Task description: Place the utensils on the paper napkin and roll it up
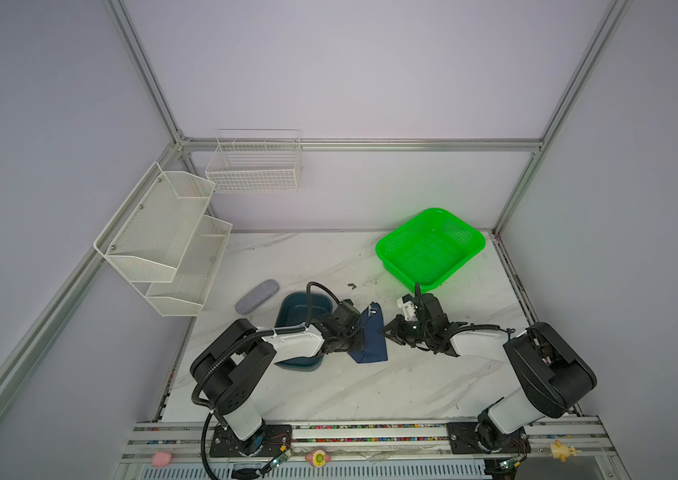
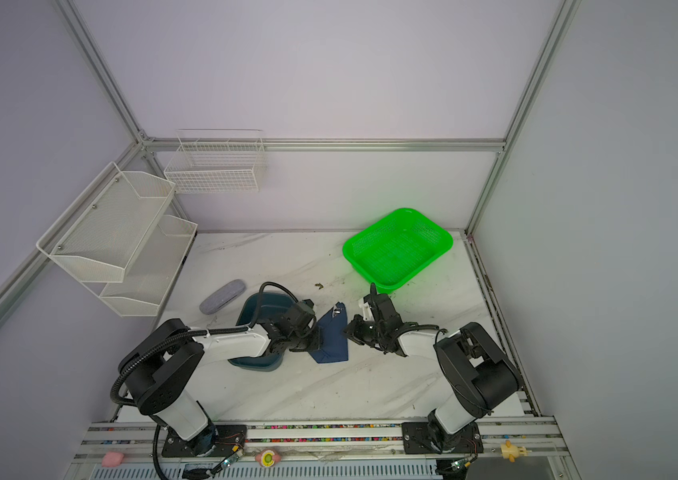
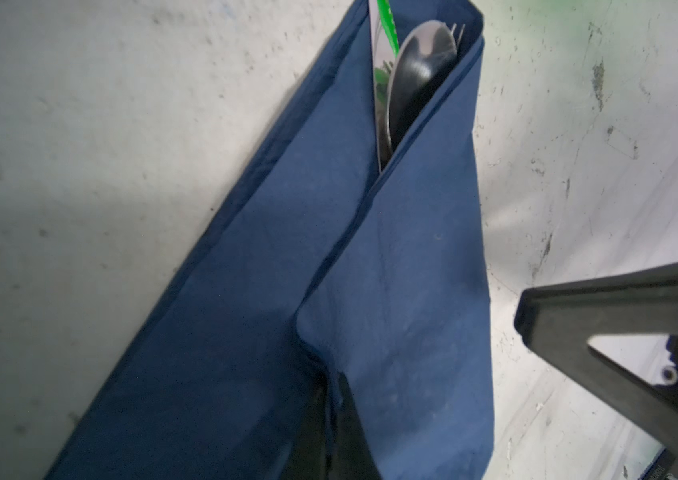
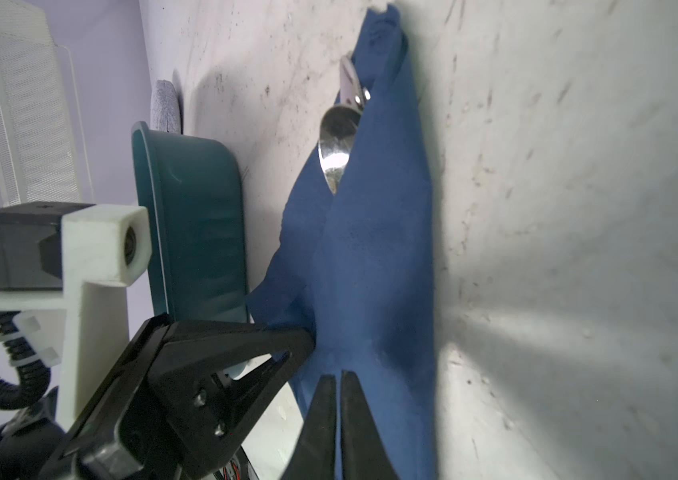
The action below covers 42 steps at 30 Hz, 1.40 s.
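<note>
The napkin's open side (image 3: 211,320) lies flat while the robot's left gripper pinches the napkin's fold, so the right gripper should hold down the fold's near end (image 1: 374,354) to free the left gripper.
The navy paper napkin (image 1: 374,338) (image 2: 334,340) lies on the marble table between both arms, folded lengthwise over the utensils. In the left wrist view the spoon bowl (image 3: 420,70), knife blade (image 3: 379,45) and fork tines (image 3: 457,29) poke out of the napkin's (image 3: 391,270) far open end. My left gripper (image 3: 331,386) (image 1: 357,340) is shut, pinching a raised fold of the napkin. My right gripper (image 4: 339,376) (image 1: 387,330) is closing at the napkin's (image 4: 374,249) right edge, tips over the cloth, nothing visibly between them. The spoon (image 4: 335,145) also shows in the right wrist view.
A dark teal tray (image 1: 292,306) sits just left of the napkin, partly under the left arm. A grey oblong case (image 1: 256,296) lies further left. A green basket (image 1: 428,249) stands at the back right. White mesh shelves (image 1: 163,237) and a wire basket (image 1: 254,166) hang on the walls.
</note>
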Each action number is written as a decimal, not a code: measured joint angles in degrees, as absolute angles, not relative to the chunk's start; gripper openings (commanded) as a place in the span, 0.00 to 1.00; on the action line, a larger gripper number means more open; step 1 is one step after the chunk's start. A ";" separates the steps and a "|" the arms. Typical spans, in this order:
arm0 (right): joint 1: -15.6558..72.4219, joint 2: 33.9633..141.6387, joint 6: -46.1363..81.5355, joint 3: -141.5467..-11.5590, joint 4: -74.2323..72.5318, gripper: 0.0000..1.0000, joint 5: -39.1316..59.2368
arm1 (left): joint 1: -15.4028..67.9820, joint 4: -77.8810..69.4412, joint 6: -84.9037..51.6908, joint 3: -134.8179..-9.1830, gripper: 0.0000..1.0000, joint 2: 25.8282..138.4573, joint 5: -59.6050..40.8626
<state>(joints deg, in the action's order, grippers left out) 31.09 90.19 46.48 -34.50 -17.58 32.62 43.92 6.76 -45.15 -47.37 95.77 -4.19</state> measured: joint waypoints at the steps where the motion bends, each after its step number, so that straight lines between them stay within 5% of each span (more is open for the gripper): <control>1: 31.20 90.83 46.46 -34.68 -17.80 0.07 32.58 | 43.92 6.74 -45.15 -47.37 0.03 95.77 -4.19; 12: 31.38 92.53 48.40 -31.64 -22.00 0.07 30.83 | 43.92 6.61 -45.15 -47.37 0.03 95.55 -4.21; 23: 35.59 82.76 47.92 -32.32 -18.31 0.12 29.50 | 43.92 6.52 -45.12 -47.37 0.04 95.50 -4.23; 42: 40.97 88.38 48.77 -34.92 -13.82 0.11 29.78 | 43.90 6.66 -43.86 -47.37 0.05 95.50 -4.71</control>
<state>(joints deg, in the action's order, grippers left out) 40.97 88.38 48.77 -34.92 -13.82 29.78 43.90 6.66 -43.86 -47.37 95.50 -4.71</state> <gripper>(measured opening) 0.115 0.052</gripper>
